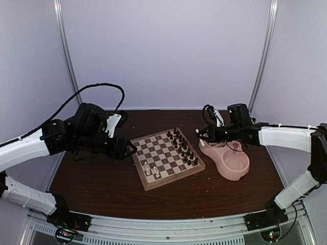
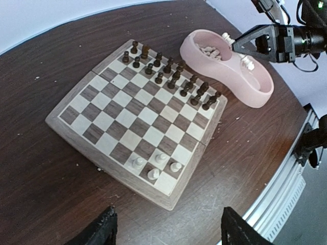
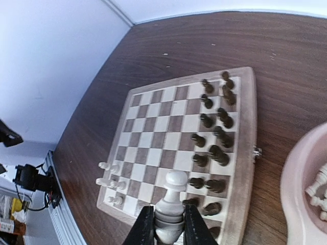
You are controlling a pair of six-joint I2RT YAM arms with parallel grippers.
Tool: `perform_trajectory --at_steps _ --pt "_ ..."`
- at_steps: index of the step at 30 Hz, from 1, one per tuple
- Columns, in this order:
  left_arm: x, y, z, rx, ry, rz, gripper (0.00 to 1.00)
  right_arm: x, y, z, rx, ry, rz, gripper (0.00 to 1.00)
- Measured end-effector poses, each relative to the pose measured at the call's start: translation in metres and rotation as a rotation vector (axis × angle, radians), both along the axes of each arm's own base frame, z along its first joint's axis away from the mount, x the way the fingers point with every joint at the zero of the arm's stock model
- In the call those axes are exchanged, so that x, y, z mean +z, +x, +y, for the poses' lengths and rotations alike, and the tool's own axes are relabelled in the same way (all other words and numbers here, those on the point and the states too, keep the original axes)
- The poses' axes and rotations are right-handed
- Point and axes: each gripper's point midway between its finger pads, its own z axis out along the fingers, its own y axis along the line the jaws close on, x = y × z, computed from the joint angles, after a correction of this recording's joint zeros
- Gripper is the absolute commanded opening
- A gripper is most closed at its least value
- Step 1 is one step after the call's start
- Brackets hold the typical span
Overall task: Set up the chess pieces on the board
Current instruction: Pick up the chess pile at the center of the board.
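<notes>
My left gripper carries on coming, open, until it closes on one end of the white pawn (image 1: 197, 131), as that end (image 3: 176, 178) sticks out free of my right gripper.
The wooden chessboard (image 1: 167, 157) lies mid-table, also in the left wrist view (image 2: 110, 120) and the right wrist view (image 3: 153, 138). Several cream-white pieces (image 2: 156, 166) stand at its near left corner (image 3: 110, 176). Dark pieces (image 2: 168, 74) fill two rows on its far right side. My right gripper (image 3: 167, 224) is shut on a tall white chess piece (image 3: 173, 196), held over the board's right edge near the pink bowl (image 1: 228, 161). It shows in the top view (image 1: 203, 133). More white pieces (image 2: 209, 51) lie in the bowl. My left gripper (image 2: 166, 229) is open and empty, above the table left of the board (image 1: 125, 149).
The pink double bowl (image 2: 255, 92) sits right of the board. The dark wooden table (image 1: 102, 189) ends in a metal rail (image 1: 168, 229) at the near edge. White enclosure walls stand behind and at the sides. A black cable (image 1: 102, 88) loops above my left arm.
</notes>
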Motion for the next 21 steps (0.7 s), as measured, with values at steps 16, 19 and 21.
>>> perform_trajectory --at_steps 16,19,21 --pt "0.01 0.006 -0.061 0.022 -0.352 0.193 0.7 0.035 -0.085 0.086 0.36 0.061 -0.219 0.1" --pt "0.013 0.011 -0.067 0.05 -0.4 0.221 0.69 0.033 -0.094 0.097 0.397 0.05 -0.238 0.11" --pt "0.014 0.013 -0.071 0.064 -0.431 0.242 0.68 0.033 -0.1 0.104 0.42 0.042 -0.249 0.11"
